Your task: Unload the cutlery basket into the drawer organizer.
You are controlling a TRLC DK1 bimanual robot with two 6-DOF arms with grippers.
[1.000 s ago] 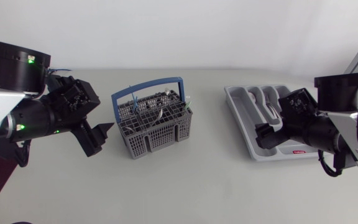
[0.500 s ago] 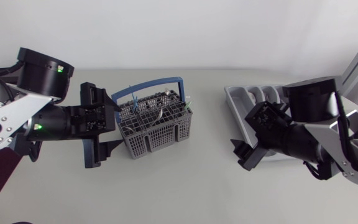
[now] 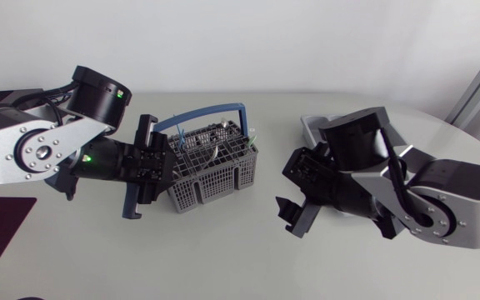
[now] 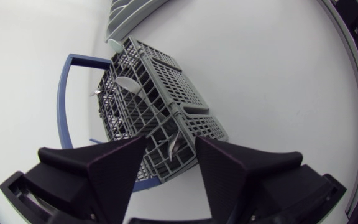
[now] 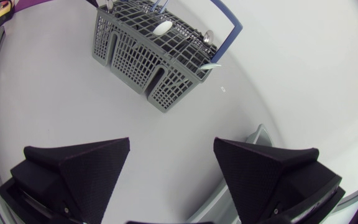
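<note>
The pale green spoon's bowl (image 5: pixel 210 66) sticks up through the basket's grid (image 3: pixel 215 152), so the hidden handle of the spoon will slide straight out when I lift the spoon.
The grey cutlery basket (image 3: pixel 215 171) with a blue handle (image 3: pixel 202 112) stands mid-table and holds several pieces of cutlery (image 3: pixel 212 148). My left gripper (image 3: pixel 158 171) is at the basket's left side, fingers apart with nothing held. In the left wrist view the basket's (image 4: pixel 157 99) near corner lies just ahead of my left gripper (image 4: pixel 169 146), and a spoon (image 4: pixel 129 84) shows inside. My right gripper (image 3: pixel 286 193) hangs open right of the basket. Seen from the right wrist, the basket (image 5: pixel 148 53) lies well ahead of my right gripper (image 5: pixel 171 149). The grey drawer organizer (image 3: pixel 310 125) is mostly hidden behind my right arm.
One corner of the organizer (image 5: pixel 258 134) shows beside my right gripper's finger, and its end (image 4: pixel 126 12) lies beyond the basket in the left wrist view. Bare table lies in front of the basket and between the two grippers.
Both arms swung in towards the middle. My left gripper reached the basket's left side and its fingers narrowed. My right gripper left the organizer and moved towards the basket, still open.
</note>
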